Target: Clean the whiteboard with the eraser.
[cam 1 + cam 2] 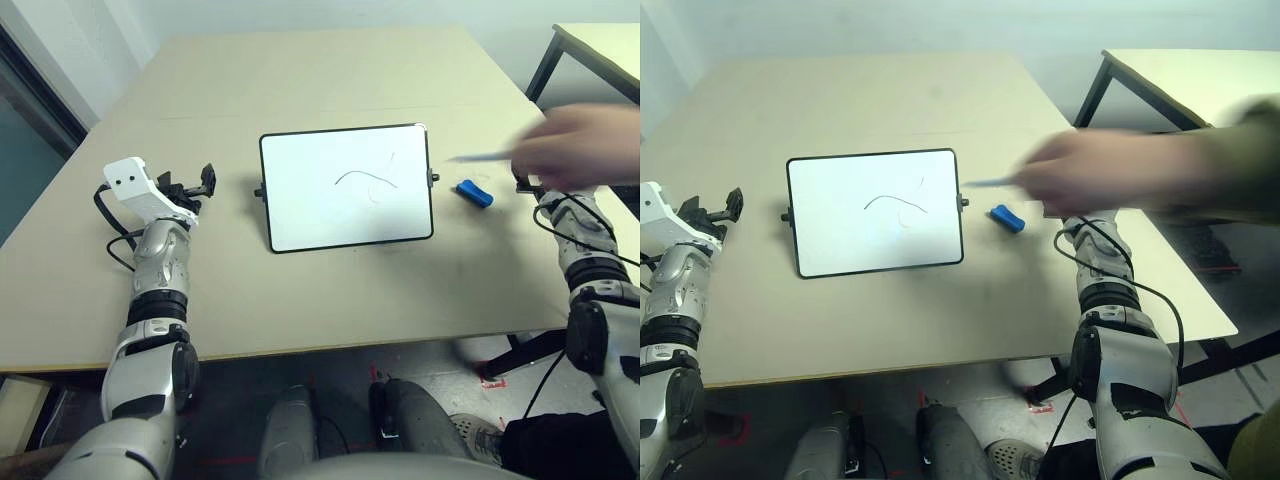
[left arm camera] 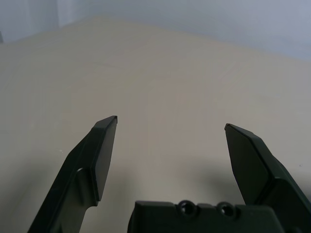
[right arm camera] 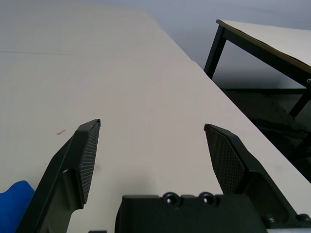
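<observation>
The blue eraser point(image 1: 473, 193) is clear of the whiteboard, next to the robot's open right gripper, so the robot should keep heading toward its near end point(image 1: 485, 200) until there is a finger on each side of it.
The whiteboard point(image 1: 345, 187) stands in the middle of the table, white with a thin black frame and a faint scribble near its centre. The blue eraser point(image 1: 474, 193) lies on the table just to the right of the board; one corner of the eraser point(image 3: 14, 199) shows beside a finger in the right wrist view. My right gripper point(image 3: 152, 125) is open over bare table a little to the right of the eraser, with nothing between its fingers. My left gripper point(image 1: 190, 182) rests to the left of the board, open and empty point(image 2: 170, 124).
A person's hand point(image 1: 580, 145) reaches in from the right above my right wrist, holding a thin pen point(image 1: 480, 157) that points toward the board. A second table point(image 1: 1190, 70) with black legs stands off the right side. The beige table point(image 1: 350, 70) stretches far behind the board.
</observation>
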Robot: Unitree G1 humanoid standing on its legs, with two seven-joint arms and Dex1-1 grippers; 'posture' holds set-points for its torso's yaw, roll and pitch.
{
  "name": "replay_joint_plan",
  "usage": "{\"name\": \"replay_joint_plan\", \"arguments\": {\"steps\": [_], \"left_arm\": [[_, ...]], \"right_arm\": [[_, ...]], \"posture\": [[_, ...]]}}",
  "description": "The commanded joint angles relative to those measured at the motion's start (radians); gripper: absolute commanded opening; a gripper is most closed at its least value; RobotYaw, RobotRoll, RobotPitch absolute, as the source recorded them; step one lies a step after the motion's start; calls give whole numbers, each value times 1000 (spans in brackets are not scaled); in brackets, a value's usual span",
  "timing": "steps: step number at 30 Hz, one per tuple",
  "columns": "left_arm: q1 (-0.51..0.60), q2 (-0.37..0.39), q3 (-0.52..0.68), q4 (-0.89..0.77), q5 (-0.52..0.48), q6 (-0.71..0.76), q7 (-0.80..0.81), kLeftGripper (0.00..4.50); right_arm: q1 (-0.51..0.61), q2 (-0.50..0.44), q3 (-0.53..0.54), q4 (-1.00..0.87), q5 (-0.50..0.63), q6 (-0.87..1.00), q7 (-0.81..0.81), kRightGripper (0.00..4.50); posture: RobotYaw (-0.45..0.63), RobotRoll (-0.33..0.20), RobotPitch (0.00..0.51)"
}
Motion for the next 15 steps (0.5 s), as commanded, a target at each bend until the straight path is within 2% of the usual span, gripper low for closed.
{"name": "replay_joint_plan", "arguments": {"steps": [1,7,15], "left_arm": [[1,6,-3,36,14,-12,0,4500],[7,18,-14,-68,0,29,-46,4500],[-33,67,-71,-225,-50,213,-238,4500]], "right_arm": [[-20,-8,-5,17,-5,0,-4,4463],[-38,-30,22,-15,-8,101,96,4463],[-39,-70,196,-136,-88,460,397,4463]], "posture": [[-121,0,63],[-129,0,65],[-137,0,59]]}}
